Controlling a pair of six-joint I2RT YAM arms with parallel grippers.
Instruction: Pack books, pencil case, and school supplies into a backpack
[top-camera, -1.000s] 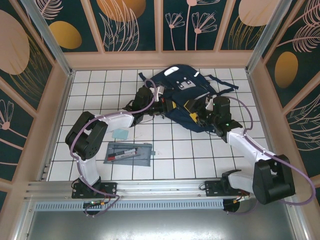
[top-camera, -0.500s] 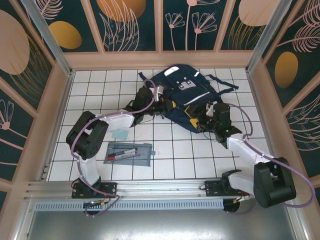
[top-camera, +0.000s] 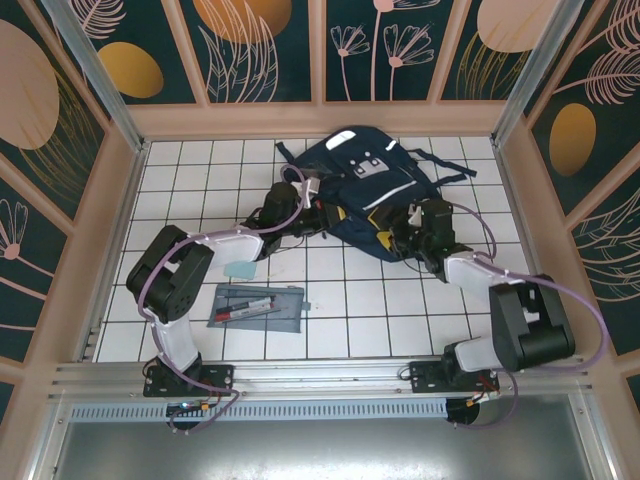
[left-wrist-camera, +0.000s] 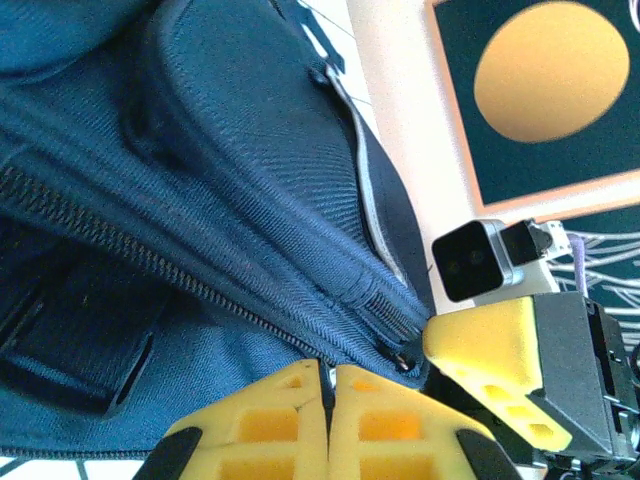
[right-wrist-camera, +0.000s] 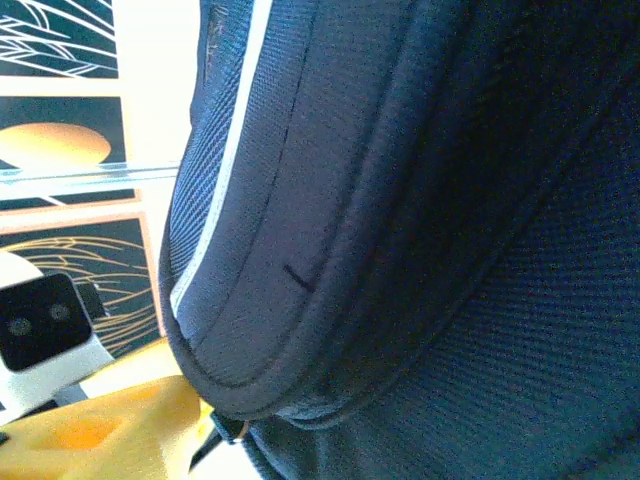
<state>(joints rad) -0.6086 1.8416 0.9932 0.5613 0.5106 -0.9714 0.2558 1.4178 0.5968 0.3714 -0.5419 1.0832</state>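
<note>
My left gripper keeps drawing apart from my right gripper, which steadies the backpack's edge, as it pinches the zipper pull (left-wrist-camera: 326, 374), until the pull reaches the backpack's side (top-camera: 333, 231).
The navy backpack (top-camera: 365, 190) lies at the back of the tiled table, and its fabric and zipper (left-wrist-camera: 230, 300) run across the left wrist view. My left gripper (left-wrist-camera: 328, 368) is shut, its yellow fingertips pinching the backpack at the zipper line; from above it sits at the bag's left edge (top-camera: 328, 214). My right gripper (top-camera: 398, 236) presses against the bag's near right edge, and one of its yellow fingers (left-wrist-camera: 495, 345) shows beside the zipper end; how its jaws stand is hidden. The grey pencil case (top-camera: 257, 306) and a pale blue-green square (top-camera: 241, 268) lie on the tiles. The books are out of view.
Wooden walls with dark painted panels (top-camera: 320, 50) fence the table on three sides. A metal rail (top-camera: 320, 375) runs along the near edge by the arm bases. A backpack strap (top-camera: 455, 172) trails to the right.
My right arm has folded in and its gripper has pushed left into the backpack's edge. The left gripper has stayed shut at the zipper.
</note>
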